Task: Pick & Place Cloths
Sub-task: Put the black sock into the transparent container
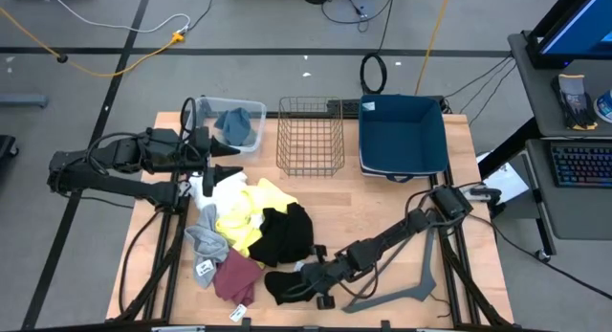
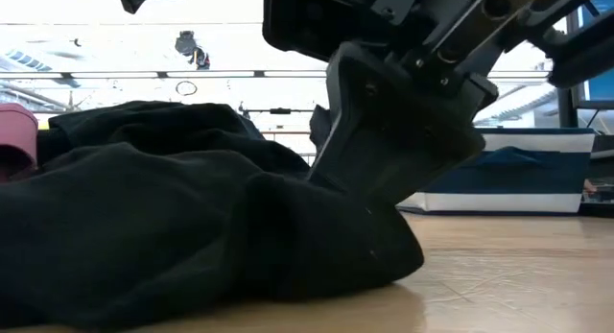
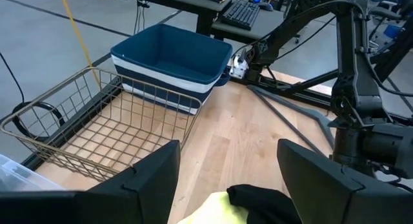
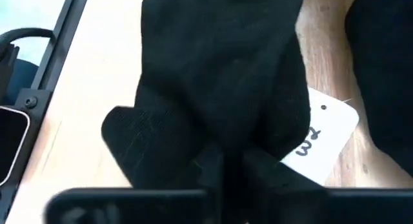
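Observation:
The white tag (image 1: 298, 266) is sticking out beside the large black cloth. So I expect the tag to stay behind when I lift the small black cloth (image 1: 287, 285).
A pile of cloths lies at the table's near left: white (image 1: 225, 184), yellow (image 1: 244, 217), large black (image 1: 287, 232), grey (image 1: 206, 241) and maroon (image 1: 234, 275). A smaller black cloth (image 1: 280, 286) with a white tag (image 4: 322, 137) beside it lies flat on the table near the front edge. My right gripper (image 1: 304, 277) is down on it, shut on its fabric. My left gripper (image 1: 228, 169) hangs open above the white cloth, touching nothing; in the left wrist view its fingers (image 3: 155, 175) stand wide apart. My right gripper pinches a bunched fold of the small black cloth (image 4: 226, 143) between its two fingers, which stand together. The fingers (image 2: 374, 179) slant down into it from the table's right side. The cloth lies on the table top, gathered up a little at the fingertips.
At the far edge stand a clear tub holding a blue-grey cloth (image 1: 234, 126), a wire basket (image 1: 311, 136) and a dark blue bin (image 1: 402, 131). A grey metal bracket (image 1: 402, 289) lies on the table's near right, beside the right arm.

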### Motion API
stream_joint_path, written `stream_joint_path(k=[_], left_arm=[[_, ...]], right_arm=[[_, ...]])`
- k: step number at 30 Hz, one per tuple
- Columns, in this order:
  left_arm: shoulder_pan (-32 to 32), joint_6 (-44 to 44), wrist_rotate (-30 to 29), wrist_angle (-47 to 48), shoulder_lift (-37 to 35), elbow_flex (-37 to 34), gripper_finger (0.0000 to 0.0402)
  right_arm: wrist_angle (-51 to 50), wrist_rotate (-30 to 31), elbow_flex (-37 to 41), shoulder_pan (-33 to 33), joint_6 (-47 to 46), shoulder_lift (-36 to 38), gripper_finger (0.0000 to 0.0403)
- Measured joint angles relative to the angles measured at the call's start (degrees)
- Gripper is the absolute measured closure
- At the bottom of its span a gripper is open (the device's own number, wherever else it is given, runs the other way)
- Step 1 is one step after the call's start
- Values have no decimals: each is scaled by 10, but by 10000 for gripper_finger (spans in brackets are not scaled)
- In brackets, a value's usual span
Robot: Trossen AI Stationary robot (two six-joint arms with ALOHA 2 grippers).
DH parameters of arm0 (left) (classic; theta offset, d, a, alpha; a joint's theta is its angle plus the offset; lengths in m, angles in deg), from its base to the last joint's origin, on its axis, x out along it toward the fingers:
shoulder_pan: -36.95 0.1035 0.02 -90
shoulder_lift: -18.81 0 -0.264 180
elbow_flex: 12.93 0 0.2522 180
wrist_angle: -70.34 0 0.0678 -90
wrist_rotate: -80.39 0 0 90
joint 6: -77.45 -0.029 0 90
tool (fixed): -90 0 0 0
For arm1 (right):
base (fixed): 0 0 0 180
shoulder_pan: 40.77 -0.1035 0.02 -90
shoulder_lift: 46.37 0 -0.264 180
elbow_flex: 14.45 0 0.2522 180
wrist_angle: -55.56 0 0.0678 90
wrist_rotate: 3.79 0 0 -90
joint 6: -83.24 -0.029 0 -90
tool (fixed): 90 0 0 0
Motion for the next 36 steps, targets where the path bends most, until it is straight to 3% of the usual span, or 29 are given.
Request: stream_joint_path(k=[10, 17, 22, 28, 36], left_arm=[[-15, 8, 35, 0, 41, 0, 142], [-53, -2, 39, -9, 105, 0, 136], [-78, -46, 94, -57, 138, 0, 139], [-105, -96, 143, -142, 159, 0, 139], [-126, -140, 143, -222, 185, 0, 139]], right_arm=[[-19, 11, 4, -28, 39, 73, 399], [-15, 129, 3, -31, 149, 169, 401], [-4, 196, 3, -11, 239, 230, 402], [-3, 198, 3, 38, 300, 272, 402], [-3, 193, 3, 88, 338, 277, 402]])
